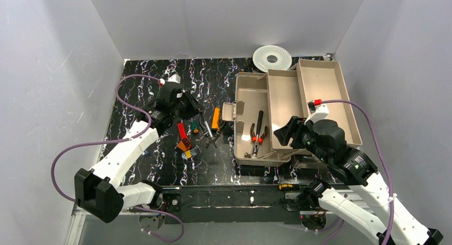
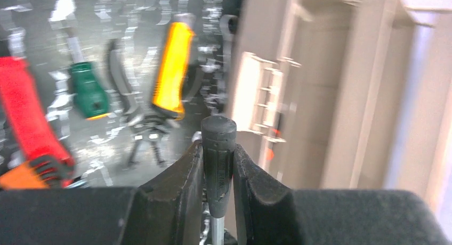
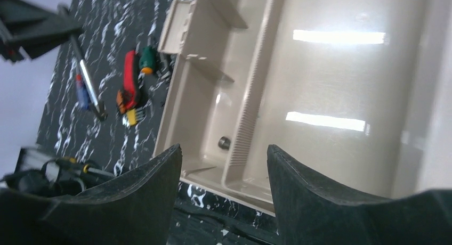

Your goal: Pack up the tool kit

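My left gripper should keep carrying the hammer toward my open right gripper (image 1: 282, 137) until those fingers hold it, because the hammer hangs with its steel shaft (image 1: 207, 127) free below my left gripper.
The toolbox (image 1: 250, 96) lies open at centre right, its beige trays (image 1: 325, 85) folded back. Red pliers (image 1: 258, 134) lie in its bottom. My left gripper (image 1: 196, 111) hovers left of the box, shut on the black rubber handle (image 2: 218, 149) of a steel-shafted tool that looks like the hammer; the shaft (image 3: 88, 85) hangs down toward the table. Below it lie a green screwdriver (image 2: 88, 90), an orange-handled tool (image 2: 171, 69) and a red-handled tool (image 2: 26, 112). My right gripper (image 3: 224, 154) stands open over the near edge of the box (image 3: 330, 85), holding nothing.
A round white spool (image 1: 272, 57) sits behind the toolbox at the back wall. A small orange-and-yellow piece (image 1: 185, 146) lies by the red handle. White walls close in the black marbled table (image 1: 138, 96) on three sides.
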You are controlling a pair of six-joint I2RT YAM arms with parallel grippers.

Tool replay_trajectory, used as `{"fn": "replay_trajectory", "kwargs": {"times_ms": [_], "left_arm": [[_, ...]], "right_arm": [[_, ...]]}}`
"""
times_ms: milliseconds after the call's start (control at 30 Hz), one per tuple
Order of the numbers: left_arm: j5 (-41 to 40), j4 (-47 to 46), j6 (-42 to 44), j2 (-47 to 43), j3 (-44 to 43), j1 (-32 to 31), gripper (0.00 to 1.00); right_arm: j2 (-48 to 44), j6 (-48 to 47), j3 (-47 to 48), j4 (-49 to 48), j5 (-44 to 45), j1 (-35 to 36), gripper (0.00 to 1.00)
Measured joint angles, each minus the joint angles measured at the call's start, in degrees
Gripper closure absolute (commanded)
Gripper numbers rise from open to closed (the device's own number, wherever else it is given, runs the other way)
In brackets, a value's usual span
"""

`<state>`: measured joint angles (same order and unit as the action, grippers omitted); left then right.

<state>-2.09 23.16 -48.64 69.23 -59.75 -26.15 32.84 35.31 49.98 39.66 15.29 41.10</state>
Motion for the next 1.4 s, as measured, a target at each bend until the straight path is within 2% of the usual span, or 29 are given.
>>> {"fn": "replay_trajectory", "kwargs": {"times_ms": [67,167,333,533,833,867,1000,1033,1067,1133,1200,1233,1400], "left_arm": [[5.27,-3.65,-0.11,-0.9,0.0,-0.48,1.0],[11.93,-9.03,-0.7,-1.51,0.0,-1.9,1.0],[17.25,-15.91,-0.63,-1.03,0.0,-7.61,1.0],[19.63,-21.86,0.26,-0.42,0.0,-15.04,1.0],[21.66,-29.51,0.0,-0.33,0.96,-18.45,1.0],[21.88,-30.36,-0.15,-0.33,1.4,-18.84,1.0],[22.93,-32.5,-1.09,-0.31,2.73,-19.89,1.0],[23.32,-32.96,-1.18,-0.28,2.82,-20.11,0.9],[23.5,-33.35,-0.92,-0.31,2.86,-20.09,0.75],[23.5,-33.73,-0.85,-0.31,2.99,-19.87,0.38],[22.82,-33.27,-0.22,-0.48,3.02,-20.04,0.09],[22.03,-32.48,0.09,-0.7,3.02,-20.13,0.03],[11.76,-23.67,3.13,-4.7,3.04,-20.55,0.02]], "right_arm": [[0.85,-1.25,0.02,-1.36,-3.61,-0.09,0.35],[4.42,-3.45,0.44,-4.92,-13.49,-0.13,0.36],[11.93,-4.52,0.92,-11.63,-25.09,1.95,0.38],[16.74,-4.7,1.88,-15.52,-28.61,5.9,0.41],[16.0,-3.32,0.66,-24.24,-29.2,6.29,0.53],[15.85,-3.08,0.33,-24.98,-29.24,6.29,0.56],[16.39,-2.49,0.02,-26.86,-29.38,6.29,0.9],[16.57,-2.03,0.0,-26.86,-29.24,6.27,0.93],[16.65,-1.6,-0.02,-26.73,-28.79,6.16,0.95],[16.65,-1.11,0.0,-26.58,-28.11,6.01,0.99],[16.65,-1.27,0.0,-25.88,-26.36,6.25,0.99],[16.65,-1.25,0.07,-24.98,-24.76,6.4,0.99],[16.59,-2.14,2.54,-15.02,-11.93,6.56,0.99]]}}
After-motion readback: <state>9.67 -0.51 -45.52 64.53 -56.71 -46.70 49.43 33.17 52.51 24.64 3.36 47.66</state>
